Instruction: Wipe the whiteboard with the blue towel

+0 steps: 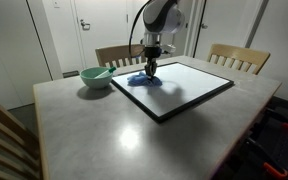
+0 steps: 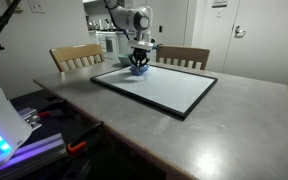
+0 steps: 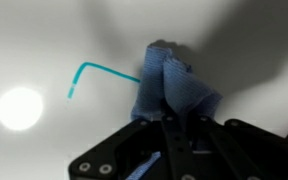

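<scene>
Next, I turn back with my gripper and pull the blue towel across the line's bent end (image 3: 77,78), because the teal marker line (image 3: 114,71) is uncovered beside the blue towel near the board's edge.
The whiteboard (image 1: 184,88) lies flat on the table, glossy white with a thin black frame; it also shows in the other exterior view (image 2: 164,88). The blue towel (image 1: 142,80) is bunched on the board's far corner, also seen in an exterior view (image 2: 137,70) and in the wrist view (image 3: 174,90). My gripper (image 1: 150,70) points straight down and is shut on the blue towel, pressing it on the board; its fingers show in the wrist view (image 3: 179,125). A teal marker line (image 3: 94,75) is drawn on the board beside the towel.
A teal-green bowl (image 1: 96,77) stands on the grey table (image 1: 104,125) beside the board. Wooden chairs (image 1: 234,57) stand at the far side, and another chair (image 2: 76,56) shows in an exterior view. A bright light reflection (image 3: 20,108) lies on the board.
</scene>
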Robot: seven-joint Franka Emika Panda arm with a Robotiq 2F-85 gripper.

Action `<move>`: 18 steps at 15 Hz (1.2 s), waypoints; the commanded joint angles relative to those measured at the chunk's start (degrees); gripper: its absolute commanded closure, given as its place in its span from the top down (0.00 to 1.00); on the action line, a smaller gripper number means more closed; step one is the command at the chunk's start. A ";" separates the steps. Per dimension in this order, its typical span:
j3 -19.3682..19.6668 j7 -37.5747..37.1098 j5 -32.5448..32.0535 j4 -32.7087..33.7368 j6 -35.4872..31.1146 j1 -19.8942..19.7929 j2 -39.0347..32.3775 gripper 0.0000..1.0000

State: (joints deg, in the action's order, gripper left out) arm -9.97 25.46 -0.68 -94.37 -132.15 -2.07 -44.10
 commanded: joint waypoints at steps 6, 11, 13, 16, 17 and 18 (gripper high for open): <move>8.76 -6.04 -8.73 -9.01 -4.03 1.12 4.41 0.03; 10.65 -8.64 -13.26 -8.97 -3.43 1.57 4.46 0.03; 9.39 -7.94 -12.57 -8.43 -3.72 1.30 4.16 0.03; 7.55 -6.20 -11.60 -6.74 -3.96 1.25 3.51 0.03; 7.03 -5.66 -11.48 -6.27 -4.01 1.30 3.34 0.03; 6.32 -4.93 -11.29 -5.61 -4.09 1.33 3.02 0.03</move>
State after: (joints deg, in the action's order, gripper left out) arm -2.03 18.74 -12.28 -101.11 -134.85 -1.16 -39.76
